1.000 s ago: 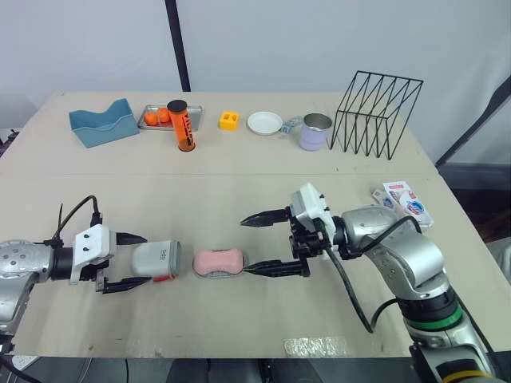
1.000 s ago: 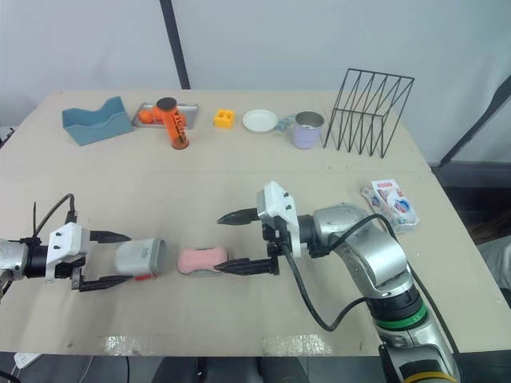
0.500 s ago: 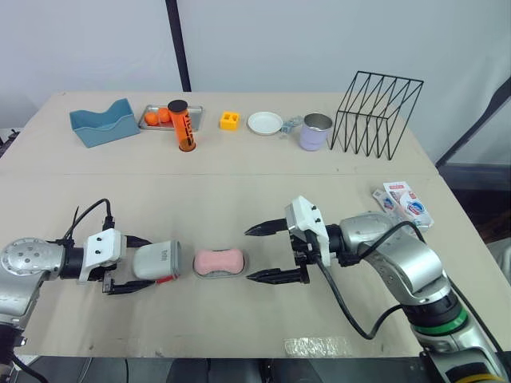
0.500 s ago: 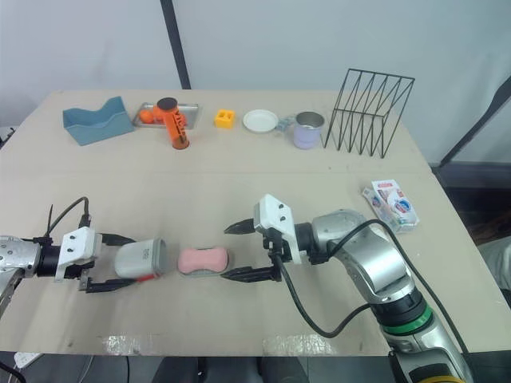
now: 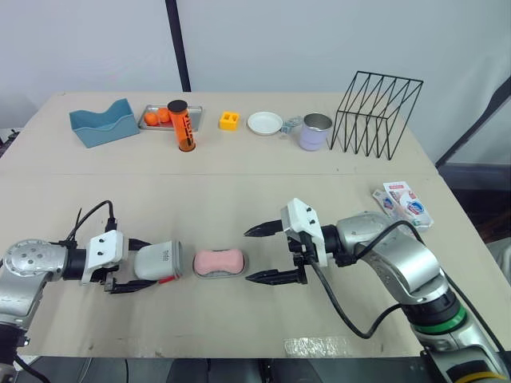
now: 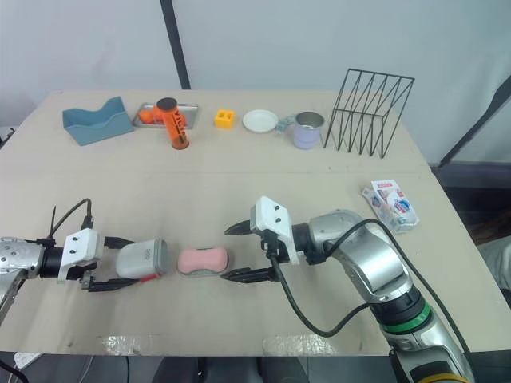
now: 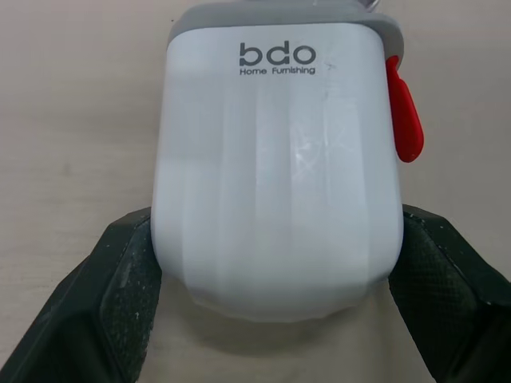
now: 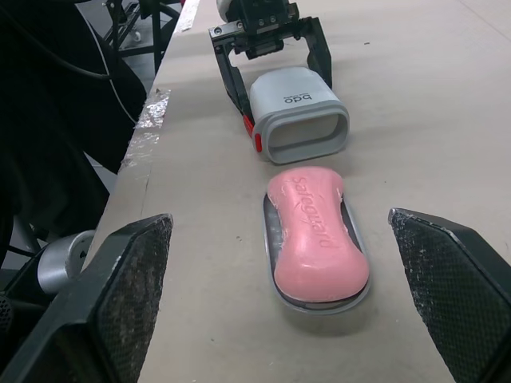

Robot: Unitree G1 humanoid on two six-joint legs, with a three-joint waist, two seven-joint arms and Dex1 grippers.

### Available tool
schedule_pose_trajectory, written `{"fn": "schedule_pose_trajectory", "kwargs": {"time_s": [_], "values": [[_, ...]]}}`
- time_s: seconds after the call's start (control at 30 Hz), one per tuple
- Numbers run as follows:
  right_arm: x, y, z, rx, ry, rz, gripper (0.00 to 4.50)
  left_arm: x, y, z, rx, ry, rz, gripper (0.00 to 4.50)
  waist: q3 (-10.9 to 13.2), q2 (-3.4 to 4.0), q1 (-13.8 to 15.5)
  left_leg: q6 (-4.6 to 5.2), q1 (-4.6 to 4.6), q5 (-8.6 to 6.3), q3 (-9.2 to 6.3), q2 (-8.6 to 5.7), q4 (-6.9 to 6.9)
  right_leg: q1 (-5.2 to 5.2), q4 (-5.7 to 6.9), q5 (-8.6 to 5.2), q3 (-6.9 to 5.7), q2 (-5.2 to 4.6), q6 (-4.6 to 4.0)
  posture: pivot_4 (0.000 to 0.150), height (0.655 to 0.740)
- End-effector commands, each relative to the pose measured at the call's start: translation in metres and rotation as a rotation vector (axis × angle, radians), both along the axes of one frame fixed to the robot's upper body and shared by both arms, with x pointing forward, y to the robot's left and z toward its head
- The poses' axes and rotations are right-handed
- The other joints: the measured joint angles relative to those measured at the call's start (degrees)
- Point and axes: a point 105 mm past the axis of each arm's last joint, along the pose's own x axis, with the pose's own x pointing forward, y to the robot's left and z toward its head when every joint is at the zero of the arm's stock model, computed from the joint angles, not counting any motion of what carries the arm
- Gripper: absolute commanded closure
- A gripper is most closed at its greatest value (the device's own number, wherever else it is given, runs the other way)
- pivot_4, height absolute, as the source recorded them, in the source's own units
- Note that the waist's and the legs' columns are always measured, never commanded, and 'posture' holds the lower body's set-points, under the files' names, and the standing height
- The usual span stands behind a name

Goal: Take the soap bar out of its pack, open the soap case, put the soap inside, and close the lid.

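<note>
The grey base tray (image 5: 219, 275) will slide in like a drawer with the soap on it when the robot pushes, because the cover's opening (image 8: 306, 137) matches the tray's width.
A pink soap bar (image 5: 219, 261) lies bare on the soap case's grey base tray (image 8: 270, 267), near the table's front. Just to its left the case's white cover (image 5: 156, 261) with a grey rim and red latch (image 7: 402, 120) lies on its side, its open mouth facing the soap. My left gripper (image 5: 144, 264) is shut on that cover, and its fingers (image 7: 120, 295) press both sides. My right gripper (image 5: 247, 255) stands open just right of the soap, with nothing between its fingers (image 8: 132, 287). The soap pack (image 5: 407, 201) lies near the right edge.
Along the back stand a blue holder (image 5: 102, 124), a tray with oranges (image 5: 156, 116), an orange can (image 5: 182, 126), a yellow block (image 5: 229, 120), a white plate (image 5: 264, 123), a metal mug (image 5: 314, 132) and a black wire rack (image 5: 375, 112). Tape (image 5: 315, 345) marks the front edge.
My left gripper has slid right and narrowed its fingers onto the white cover. My right gripper has shifted a little toward the table's front and stayed open. The soap has not moved.
</note>
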Motion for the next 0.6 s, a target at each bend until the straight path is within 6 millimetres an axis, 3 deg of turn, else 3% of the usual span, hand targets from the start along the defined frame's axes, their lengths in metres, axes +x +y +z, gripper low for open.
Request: {"fn": "schedule_pose_trajectory", "kwargs": {"time_s": [0.03, 0.6], "values": [[0.011, 0.002, 0.004, -0.104, -0.053, -0.040, 0.00, 0.001, -0.001, 0.025, 0.004, -0.072, -0.037, 0.96, 0.00, 0.00, -0.02, 0.00, 0.00, 0.00, 0.00, 0.00, 0.00, 0.00, 0.00, 0.00, 0.00, 0.00, 0.00, 0.150, 0.7371], [0.027, 0.060, -0.002, -0.270, -0.128, 0.098, 0.00, -0.014, 0.016, 0.014, 0.041, -0.054, 0.024, 0.96, 0.00, 0.00, -0.13, -0.02, 0.00, 0.01, 0.01, 0.06, 0.01, -0.06, 0.02, 0.04, -0.03, 0.00, -0.07, 0.150, 0.7371]]}}
